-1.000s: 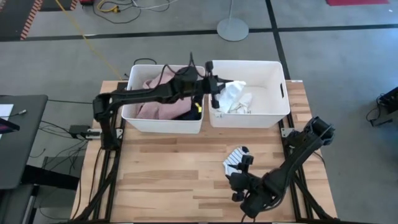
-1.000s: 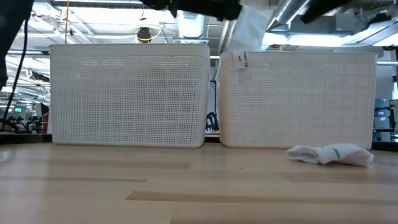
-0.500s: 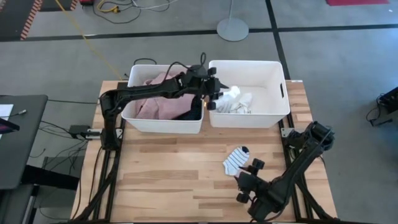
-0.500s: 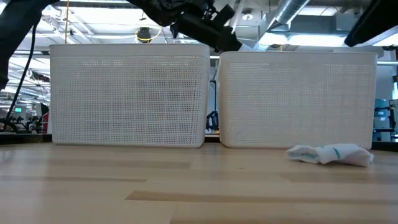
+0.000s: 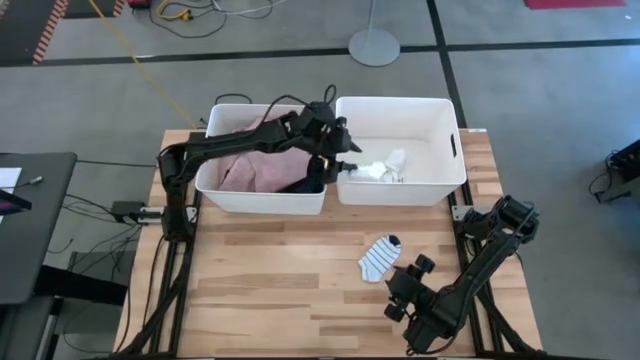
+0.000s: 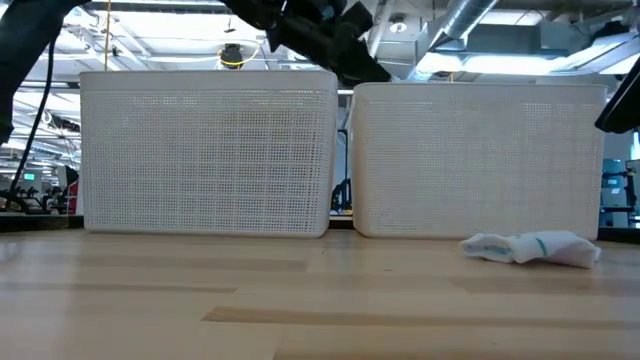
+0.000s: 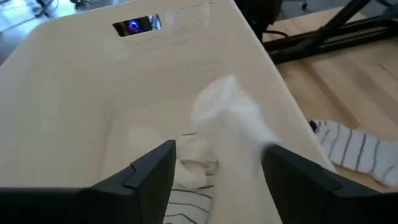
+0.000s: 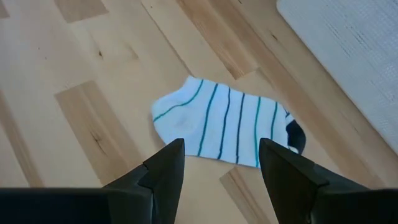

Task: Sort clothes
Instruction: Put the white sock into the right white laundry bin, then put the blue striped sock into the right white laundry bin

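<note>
The striped sock is lying thin and flat (image 5: 380,257). Its white end (image 5: 369,271) will fold over and hang down when I lift the sock by the middle.
My left gripper (image 5: 338,158) hangs open over the wall between the two white bins. Beyond its fingers (image 7: 217,180) a blurred white sock (image 7: 230,115) shows in the air over the right bin (image 5: 452,150), where other white and striped socks (image 5: 385,168) lie. The left bin (image 5: 212,185) holds a pink shirt (image 5: 255,165) and a dark garment (image 5: 302,184). A white sock with teal stripes (image 5: 378,258) lies flat on the table. My right gripper (image 5: 408,278) stands open just to the near right of it, and in the wrist view its fingers (image 8: 221,155) frame the sock (image 8: 224,127).
The two bins stand side by side at the table's far edge, and the low view shows their perforated walls (image 6: 210,150). The striped sock (image 6: 530,248) lies in front of the right bin. Bare wood (image 5: 270,290) spreads over the table's near left.
My left gripper has opened and let go of the white sock, which has dropped into the right bin. The gripper has drawn back a little toward the left bin. My right gripper has backed away from the striped sock toward the table's near right, still open.
</note>
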`<state>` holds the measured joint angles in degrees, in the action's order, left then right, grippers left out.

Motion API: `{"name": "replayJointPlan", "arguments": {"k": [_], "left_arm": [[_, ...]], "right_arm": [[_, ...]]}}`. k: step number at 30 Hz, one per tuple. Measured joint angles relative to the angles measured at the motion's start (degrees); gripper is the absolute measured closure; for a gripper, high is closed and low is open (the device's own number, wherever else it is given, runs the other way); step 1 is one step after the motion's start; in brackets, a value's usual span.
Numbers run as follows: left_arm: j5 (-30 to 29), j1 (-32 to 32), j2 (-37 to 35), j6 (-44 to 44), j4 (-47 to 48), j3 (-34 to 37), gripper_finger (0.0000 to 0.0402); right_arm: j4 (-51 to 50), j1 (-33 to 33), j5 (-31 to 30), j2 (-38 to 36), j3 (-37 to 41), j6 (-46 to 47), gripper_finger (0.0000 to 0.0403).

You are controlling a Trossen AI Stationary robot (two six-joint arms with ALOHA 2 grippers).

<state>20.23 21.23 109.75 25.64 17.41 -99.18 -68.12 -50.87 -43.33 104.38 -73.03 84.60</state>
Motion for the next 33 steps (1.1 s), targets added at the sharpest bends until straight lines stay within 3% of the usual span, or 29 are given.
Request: {"name": "replayJointPlan", "arguments": {"k": [5,15,24,33], "left_arm": [[0.5,0.0,0.1,0.8,8.8,-5.0,0.0171],[0.5,-0.4,-0.4,1.1,15.2,-12.1,0.0171],[-1.3,-3.3,-3.1,6.2,31.2,-18.4,0.0171],[-4.7,-7.4,-12.1,6.1,37.0,-18.5,0.0173]], "right_arm": [[0.0,0.5,0.0,0.0,0.0,-0.4,0.0182],[1.1,2.0,-0.2,0.0,1.4,-0.7,0.0182],[15.4,3.9,0.0,0.0,11.9,-2.6,0.0182],[26.7,4.9,0.0,-0.1,19.4,-4.0,0.0182]]}}
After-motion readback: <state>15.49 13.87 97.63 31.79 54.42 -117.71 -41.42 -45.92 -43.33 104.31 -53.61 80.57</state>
